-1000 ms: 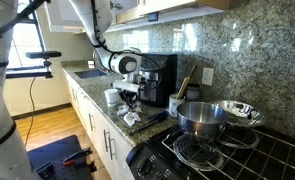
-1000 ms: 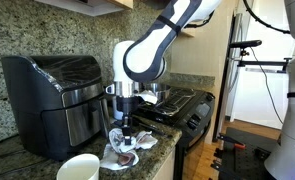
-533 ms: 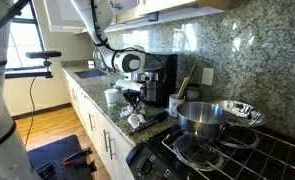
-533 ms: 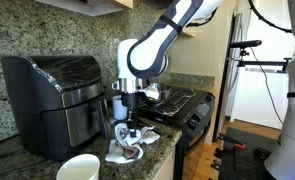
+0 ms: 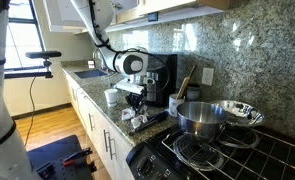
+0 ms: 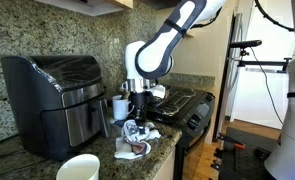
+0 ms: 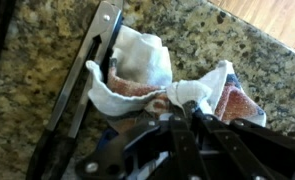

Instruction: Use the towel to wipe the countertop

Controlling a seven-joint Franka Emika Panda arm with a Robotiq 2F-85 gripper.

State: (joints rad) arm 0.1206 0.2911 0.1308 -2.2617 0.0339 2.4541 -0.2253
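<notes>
The towel's edge (image 7: 97,78) is up against the tongs, so my gripper should pull the towel back across the open granite (image 6: 115,168) toward the front edge of the counter.
A white towel with red-brown patches (image 7: 152,75) lies crumpled on the speckled granite countertop (image 7: 207,35). It also shows in both exterior views (image 5: 136,119) (image 6: 137,140). My gripper (image 7: 179,100) is shut on a bunched fold of the towel and holds it above the counter. In both exterior views the gripper (image 5: 134,108) (image 6: 138,122) points straight down onto the towel near the counter's front edge. Part of the towel is hidden under the fingers.
A black air fryer (image 6: 52,95) stands at the back. White mugs (image 5: 112,97) (image 6: 79,168) sit on the counter. A stove (image 5: 237,150) with a steel pot (image 5: 201,118) and bowl (image 5: 239,112) adjoins the towel. A dark strip (image 7: 82,85) runs beside the towel.
My gripper has dragged the towel along the counter toward the stove, away from the white mug in front of the air fryer. It stays shut on the towel.
</notes>
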